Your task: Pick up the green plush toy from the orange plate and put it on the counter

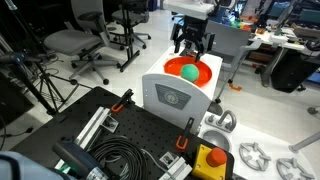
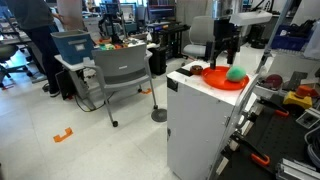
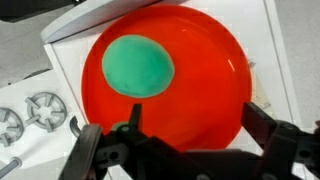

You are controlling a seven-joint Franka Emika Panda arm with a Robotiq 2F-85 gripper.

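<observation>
The green plush toy (image 1: 189, 72) is alone on the orange plate and is narrower than the gap between my fingers. My gripper should keep going toward the toy and close around it.
The green plush toy (image 3: 139, 65) is a small teal-green ball lying on the orange plate (image 3: 205, 60), left of the plate's middle in the wrist view. The plate sits on a white counter top. Both show in both exterior views: toy (image 1: 188, 71) on plate (image 1: 201, 72), and toy (image 2: 236, 73) on plate (image 2: 216, 77). My gripper (image 3: 190, 120) hangs above the plate with its fingers spread wide and nothing between them. It also shows above the plate in both exterior views (image 1: 191, 45) (image 2: 227, 52). It is apart from the toy.
The white counter (image 2: 200, 110) is a tall cabinet with little bare top around the plate. A white panel with a grey emblem (image 1: 172, 95) faces one camera. Cables and tools (image 1: 120, 150) lie on a black bench below. Office chairs (image 2: 125, 75) stand nearby.
</observation>
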